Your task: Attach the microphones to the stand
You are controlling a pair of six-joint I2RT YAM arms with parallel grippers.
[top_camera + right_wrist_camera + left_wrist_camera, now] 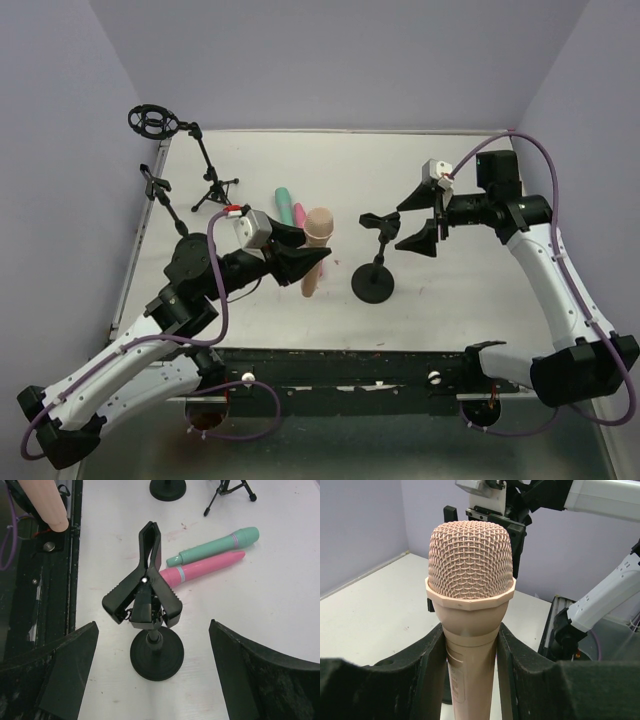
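Note:
Next, my right gripper presses the clip's handles (121, 596) together, since the clip's holding end (146, 545) is shut, before my left gripper brings in the peach microphone.
My left gripper (305, 258) is shut on the peach microphone (316, 250), holding its body with the mesh head (471, 560) pointing away from the wrist. The mic's tail end shows in the right wrist view (45, 505). A black round-base stand with a spring clip (375, 275) stands just right of the mic; its clip (145, 592) is closed and empty. My right gripper (425, 215) is open, hovering just right of the clip, fingers (250, 675) spread wide. The teal microphone (215, 545) and the pink microphone (200, 567) lie side by side on the table behind the stand.
A tripod stand with a shock mount (153, 122) and a second clip stand (158, 190) are at the table's back left. The black front rail (340, 365) runs along the near edge. Purple walls enclose the white table (460, 290).

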